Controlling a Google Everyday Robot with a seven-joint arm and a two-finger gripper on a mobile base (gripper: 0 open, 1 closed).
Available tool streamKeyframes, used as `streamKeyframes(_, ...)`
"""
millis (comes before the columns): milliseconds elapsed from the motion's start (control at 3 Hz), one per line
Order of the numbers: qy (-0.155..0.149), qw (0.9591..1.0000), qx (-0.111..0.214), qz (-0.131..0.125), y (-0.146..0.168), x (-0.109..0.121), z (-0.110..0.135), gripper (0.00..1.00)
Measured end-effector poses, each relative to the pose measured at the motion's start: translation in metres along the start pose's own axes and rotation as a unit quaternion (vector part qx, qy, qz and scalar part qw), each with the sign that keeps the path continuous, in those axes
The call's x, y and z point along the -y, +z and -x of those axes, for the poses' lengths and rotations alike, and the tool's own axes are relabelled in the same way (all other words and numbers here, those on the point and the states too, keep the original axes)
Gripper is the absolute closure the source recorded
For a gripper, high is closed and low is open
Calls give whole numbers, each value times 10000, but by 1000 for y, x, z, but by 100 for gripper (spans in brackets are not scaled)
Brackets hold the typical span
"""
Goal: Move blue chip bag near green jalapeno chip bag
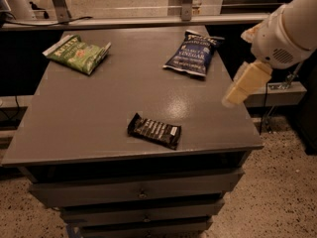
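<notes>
The blue chip bag (193,53) is lying free, and its near end (197,73) is open to my gripper. I should keep heading for that end until my fingers grip it.
The blue chip bag (193,54), dark navy with white "vinegar" lettering, lies flat at the back right of the grey table (89,113). The green jalapeno chip bag (77,53) lies flat at the back left. The two bags are far apart. My gripper (237,92), cream-coloured on a white arm, hangs over the table's right edge, to the right of and nearer than the blue bag. It touches nothing and holds nothing that I can see.
A black candy bar wrapper (154,130) lies near the table's front edge. Drawers (138,192) sit under the tabletop. A metal rail (148,20) runs behind the table. Speckled floor lies to the right.
</notes>
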State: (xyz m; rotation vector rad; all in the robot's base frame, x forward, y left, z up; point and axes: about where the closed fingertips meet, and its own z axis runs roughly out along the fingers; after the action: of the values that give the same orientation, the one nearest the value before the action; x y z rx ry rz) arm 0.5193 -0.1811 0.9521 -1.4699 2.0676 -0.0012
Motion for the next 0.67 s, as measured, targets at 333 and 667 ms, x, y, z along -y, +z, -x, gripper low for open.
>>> streamKeyframes(333,297,9962,770,-297,30,35,33,0)
streamKeyframes(667,699,9870,1412,-323,68,63,67,0)
